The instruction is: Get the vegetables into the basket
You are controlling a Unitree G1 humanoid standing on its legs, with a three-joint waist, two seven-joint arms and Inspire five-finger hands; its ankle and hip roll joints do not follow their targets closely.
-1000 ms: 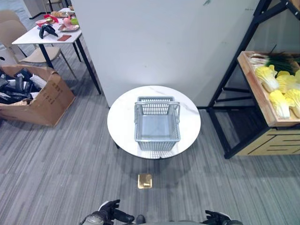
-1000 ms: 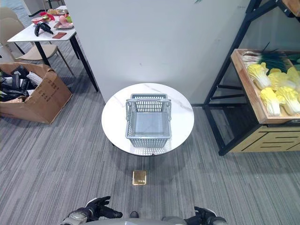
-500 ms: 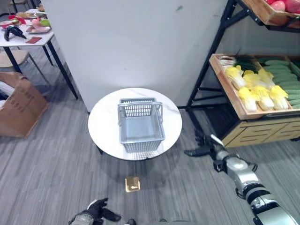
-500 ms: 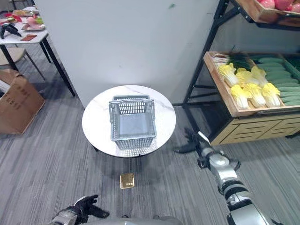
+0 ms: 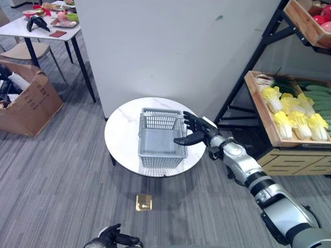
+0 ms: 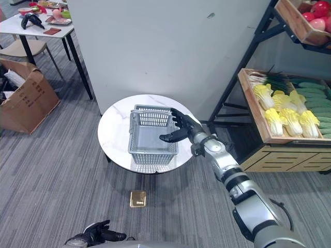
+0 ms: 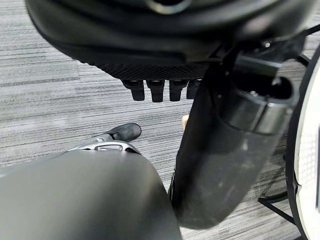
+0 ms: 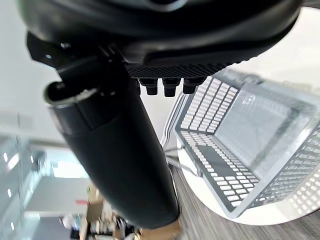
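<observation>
The basket handle's bent ends (image 8: 197,171) meet the rim of the basket, so when I lift, the handle will swing up straight and the basket will hang below it.
An empty grey plastic basket (image 5: 161,138) stands on a round white table (image 5: 120,139), its handle folded down at the far rim. My right hand (image 5: 195,132) hovers open at the basket's right rim, thumb pointing over the edge and fingers spread; the right wrist view shows the basket (image 8: 250,140) just past the fingers (image 8: 165,85). Yellow cabbages (image 5: 289,111), green cucumbers (image 5: 319,101) and green onions (image 5: 276,83) lie in a wooden shelf tray (image 5: 269,129) to the right. My left hand (image 6: 95,235) is held low near my body, fingers relaxed.
A white partition wall (image 5: 170,46) rises behind the table. The black shelf frame (image 5: 243,88) stands right of it, with red fruit (image 5: 321,18) on an upper tray. A cardboard box (image 5: 26,101) and a cluttered table (image 5: 46,23) are at the left. A gold floor plate (image 5: 144,202) lies on the carpet.
My right arm has swung up from low beside the shelf to the basket's right rim. The camera has shifted. The left hand stays low.
</observation>
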